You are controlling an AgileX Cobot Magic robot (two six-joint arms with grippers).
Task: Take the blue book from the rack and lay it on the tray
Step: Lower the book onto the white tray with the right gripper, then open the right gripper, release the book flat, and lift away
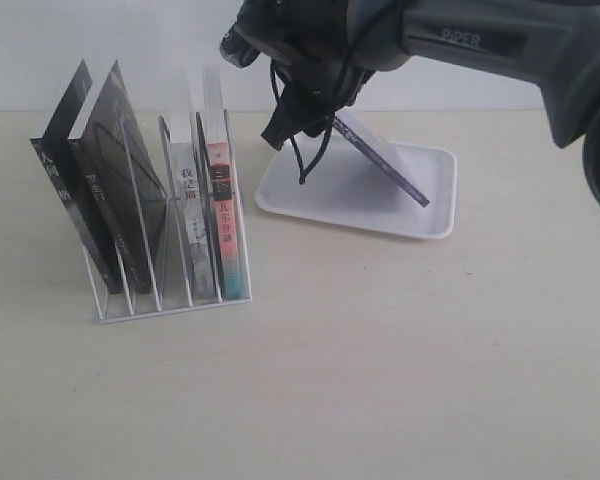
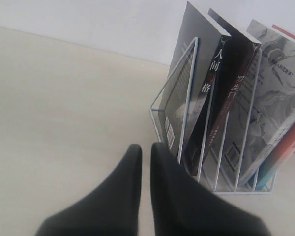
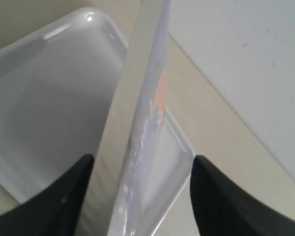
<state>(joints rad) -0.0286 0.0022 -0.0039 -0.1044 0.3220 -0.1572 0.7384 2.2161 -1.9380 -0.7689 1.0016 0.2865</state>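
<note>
My right gripper will let the blue book [image 1: 382,158] tip flat across the tray when I pull it back, because the book leans on its lower edge [image 1: 421,198] between open fingers.
The blue book [image 1: 385,160] leans steeply over the white tray [image 1: 420,225], its lower edge down on the tray and its upper end between my right gripper's [image 1: 305,120] fingers. In the right wrist view the book [image 3: 147,113] stands edge-on over the tray [image 3: 49,88], and the right gripper [image 3: 142,162] is open, with a gap only on the right side of the book. The white wire rack [image 1: 170,300] stands to the left of the tray. My left gripper [image 2: 146,150] is shut with nothing in it, low over the table beside the rack's [image 2: 173,72] end.
The rack holds two black-covered books [image 1: 90,170] leaning left, a grey-white book [image 1: 185,200] and a pink-spined book [image 1: 225,210]. The right arm [image 1: 500,50] reaches in from the upper right above the tray. Bare table lies in front of the rack and the tray.
</note>
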